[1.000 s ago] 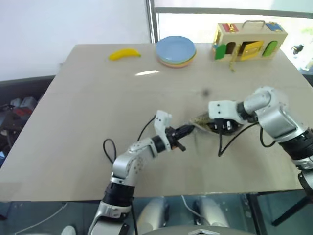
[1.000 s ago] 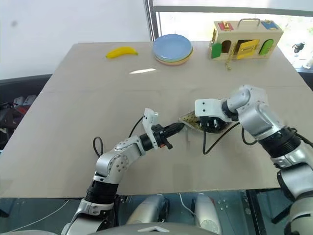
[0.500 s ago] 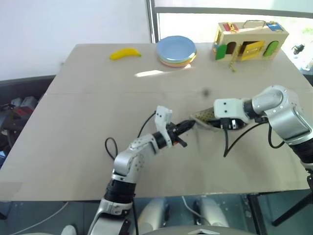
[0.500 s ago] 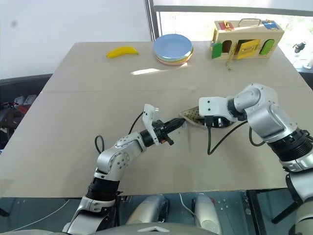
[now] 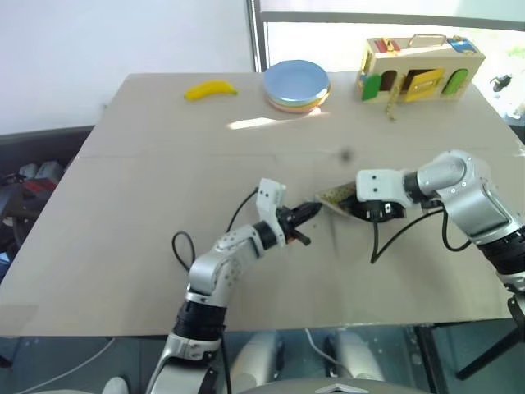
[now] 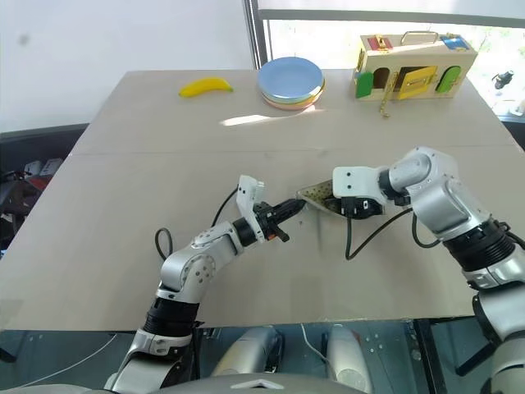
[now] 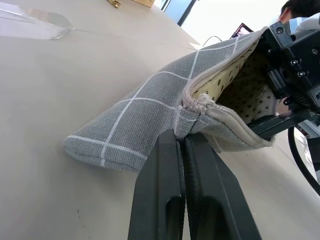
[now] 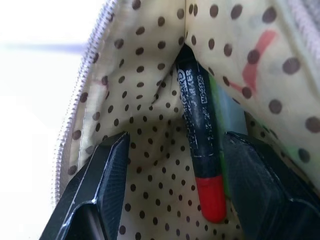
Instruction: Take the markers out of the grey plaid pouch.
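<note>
The black marker [image 8: 200, 125] will come out alone when the robot pulls, and the other marker will stay inside, because the light green marker [image 8: 231, 112] lies behind the black marker.
The grey plaid pouch [image 7: 145, 120] lies on the table [image 5: 148, 189] with its mouth held open, showing a pale dotted lining. My left gripper [image 7: 182, 137] is shut on the pouch's zipper end, as the left eye view also shows for this gripper [image 5: 308, 212]. My right gripper [image 8: 177, 140] reaches inside the pouch, open, with one finger on each side of the markers. A black marker [image 8: 197, 125] with a red end lies between the fingers, untouched. A light green marker [image 8: 218, 115] lies against it, partly hidden.
At the table's far side lie a yellow banana [image 5: 210, 89], a stack of plates [image 5: 296, 84] and a wooden latch box [image 5: 418, 70]. Black cables loop from both wrists onto the table near the pouch.
The view has shifted slightly. Both hands stay at the pouch, the left still gripping its end and the right in its mouth.
</note>
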